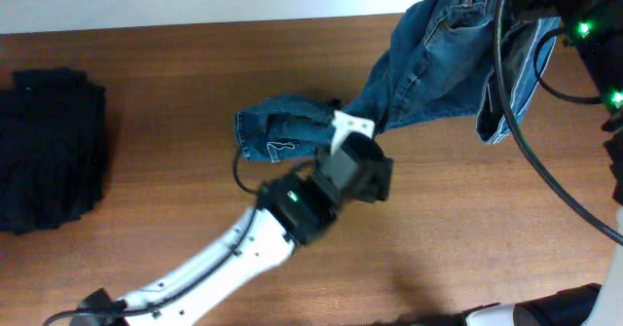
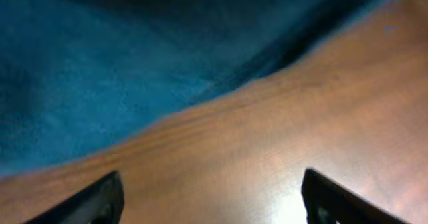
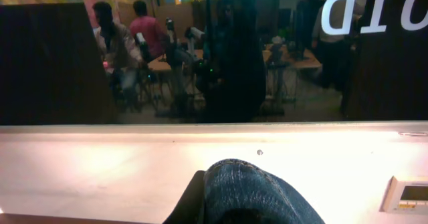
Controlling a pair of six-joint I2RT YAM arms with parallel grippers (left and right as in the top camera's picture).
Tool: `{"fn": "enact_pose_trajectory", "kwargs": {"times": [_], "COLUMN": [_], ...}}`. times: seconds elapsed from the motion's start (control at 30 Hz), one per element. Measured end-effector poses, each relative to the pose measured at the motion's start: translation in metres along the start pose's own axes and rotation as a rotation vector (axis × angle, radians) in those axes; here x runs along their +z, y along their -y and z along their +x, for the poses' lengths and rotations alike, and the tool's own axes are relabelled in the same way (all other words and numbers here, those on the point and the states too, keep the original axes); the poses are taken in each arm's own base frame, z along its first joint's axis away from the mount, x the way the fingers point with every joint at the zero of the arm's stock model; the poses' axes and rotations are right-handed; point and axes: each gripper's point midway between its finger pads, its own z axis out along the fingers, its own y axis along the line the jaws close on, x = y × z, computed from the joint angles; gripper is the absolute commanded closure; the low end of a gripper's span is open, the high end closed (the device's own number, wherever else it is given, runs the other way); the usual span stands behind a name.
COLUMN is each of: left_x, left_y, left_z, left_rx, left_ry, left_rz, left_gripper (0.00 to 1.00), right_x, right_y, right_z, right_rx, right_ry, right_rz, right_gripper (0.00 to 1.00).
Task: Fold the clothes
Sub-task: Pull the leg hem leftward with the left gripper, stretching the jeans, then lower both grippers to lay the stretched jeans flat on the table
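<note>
The trailing leg's edge [image 2: 204,103] is just ahead of my left gripper's open fingers. I should keep moving toward the leg [image 1: 368,109] until the fingers close on denim.
The blue denim jeans [image 1: 448,63] hang bunched from the top right, lifted off the wooden table [image 1: 467,229]. One leg trails down to the left, and its end [image 1: 277,133] lies crumpled on the wood. My left gripper [image 1: 348,131] is low at that leg, just right of the crumpled end. In the left wrist view its gripper [image 2: 210,184] is open over bare wood, with denim [image 2: 100,63] just ahead and nothing between the fingers [image 2: 100,200]. My right gripper [image 3: 251,207] is shut on a fold of the jeans [image 3: 261,190], raised high above the table.
A black folded garment pile [image 1: 49,151] sits at the far left edge of the table. The left arm [image 1: 224,258] reaches in from the bottom left. Black cables [image 1: 545,161] hang from the right arm over the right side.
</note>
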Motion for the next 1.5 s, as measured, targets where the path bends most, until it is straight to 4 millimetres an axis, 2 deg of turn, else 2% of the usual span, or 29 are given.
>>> {"fn": "enact_pose_trajectory", "kwargs": {"times": [0.13, 0.4, 0.43, 0.53, 0.73, 0.87, 0.93, 1.1, 1.17, 1.33, 1.5], "left_x": [0.009, 0.047, 0.049, 0.048, 0.038, 0.020, 0.004, -0.057, -0.084, -0.125, -0.139], "left_y": [0.001, -0.022, -0.025, -0.037, -0.054, -0.067, -0.077, -0.106, -0.124, -0.170, -0.213], "left_z": [-0.003, 0.004, 0.005, 0.000, -0.015, -0.031, -0.046, -0.092, -0.106, -0.122, -0.126], "left_rx": [-0.004, 0.001, 0.005, 0.019, 0.118, 0.170, 0.165, 0.097, 0.064, 0.008, -0.012], "left_ry": [0.107, 0.170, 0.175, 0.217, 0.275, 0.310, 0.338, 0.452, 0.483, 0.492, 0.447], "left_rz": [-0.066, -0.231, -0.252, -0.327, -0.449, -0.524, -0.545, -0.585, -0.598, -0.595, -0.534], "left_gripper": [0.02, 0.02, 0.09, 0.45, 0.82, 0.96, 0.99, 0.99, 0.99, 0.99, 0.95], "right_x": [0.001, 0.000, 0.000, 0.000, -0.001, -0.005, -0.008, -0.016, -0.017, -0.019, -0.019], "right_y": [-0.001, -0.010, -0.010, -0.011, -0.011, -0.011, -0.011, -0.010, -0.009, -0.001, 0.003], "right_z": [0.000, 0.000, 0.000, 0.000, -0.001, -0.003, -0.005, -0.004, 0.000, 0.015, 0.021], "right_rx": [0.001, 0.001, 0.001, 0.001, 0.001, 0.001, 0.001, 0.001, 0.000, -0.002, -0.005], "right_ry": [0.000, -0.002, -0.002, -0.002, 0.001, 0.009, 0.012, 0.003, -0.014, -0.075, -0.101], "right_rz": [-0.005, -0.057, -0.061, -0.065, -0.066, -0.066, -0.066, -0.064, -0.056, -0.012, 0.009], "right_gripper": [0.96, 0.96, 0.96, 0.96, 0.96, 0.96, 0.96, 0.96, 0.96, 0.96, 0.96]}}
